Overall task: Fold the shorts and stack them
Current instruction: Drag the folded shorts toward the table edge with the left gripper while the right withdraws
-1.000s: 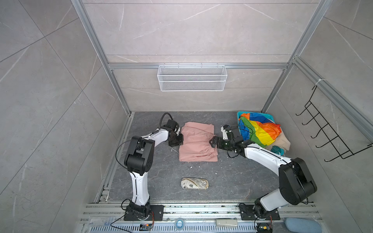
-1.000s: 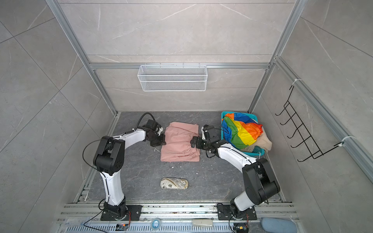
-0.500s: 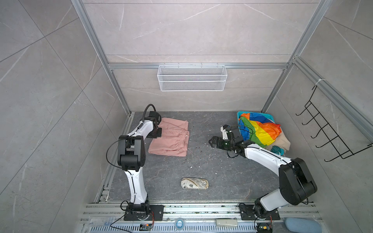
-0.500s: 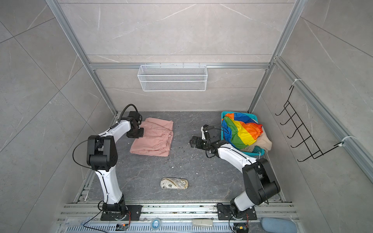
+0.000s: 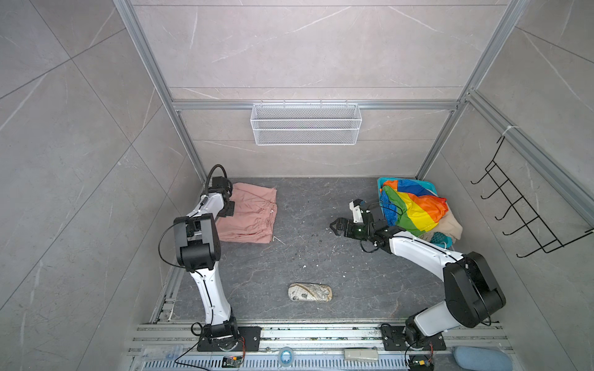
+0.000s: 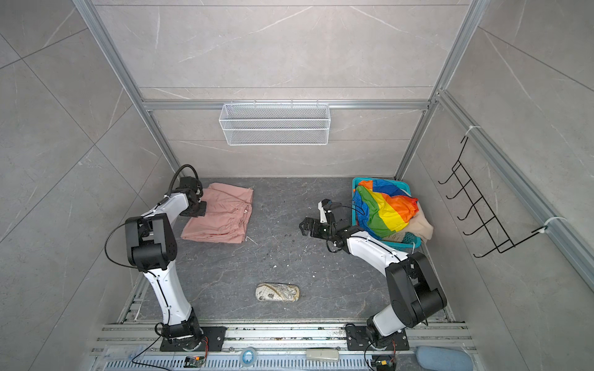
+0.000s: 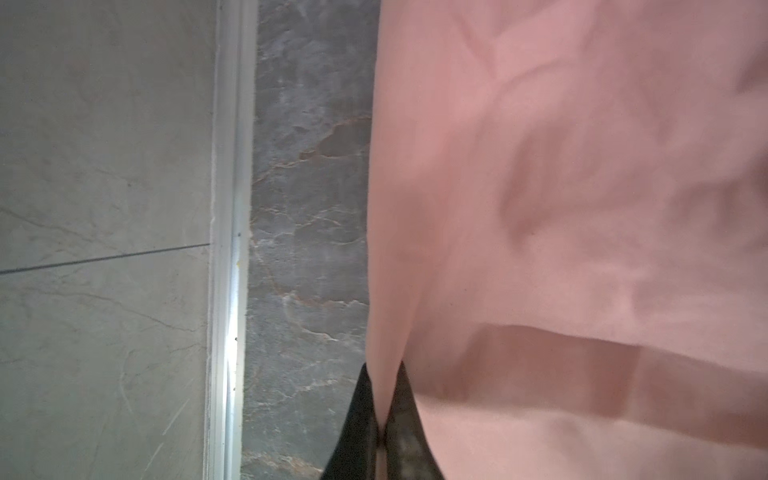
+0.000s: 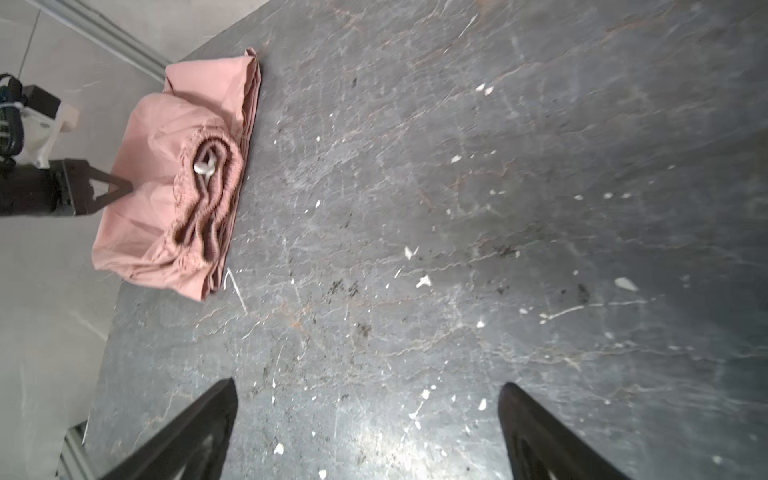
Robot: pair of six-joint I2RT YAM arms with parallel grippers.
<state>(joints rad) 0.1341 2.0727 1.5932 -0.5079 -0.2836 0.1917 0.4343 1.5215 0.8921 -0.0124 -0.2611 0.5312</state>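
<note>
The robot's left gripper has hold of the pink shorts' edge (image 7: 385, 312), and the floor is clear up to the aluminium bar (image 7: 230, 280). The gripper should go on pulling until that edge gets near the bar.
The pink shorts (image 5: 249, 215) (image 6: 221, 215) lie folded at the far left of the dark floor, close to the left wall. My left gripper (image 5: 229, 208) (image 7: 383, 368) is shut on their left edge, and pink cloth shows between its fingertips. In the right wrist view the pink shorts (image 8: 174, 187) show their gathered waist and a white drawstring knot. My right gripper (image 5: 336, 226) (image 8: 368, 399) hangs open over bare floor, holding nothing. The rainbow-striped shorts (image 5: 411, 205) and the beige shorts (image 5: 450, 225) are heaped in the teal basket (image 5: 437, 238) at the right.
A patterned pouch (image 5: 310, 292) lies near the front middle of the floor. A white wire basket (image 5: 305, 123) hangs on the back wall and a black hook rack (image 5: 527, 215) on the right wall. An aluminium rail (image 7: 230, 249) runs along the floor beside the pink shorts.
My left gripper has dragged the pink shorts from the middle of the floor to the far left. The right gripper has stayed in place, open, with the shorts now away from it.
</note>
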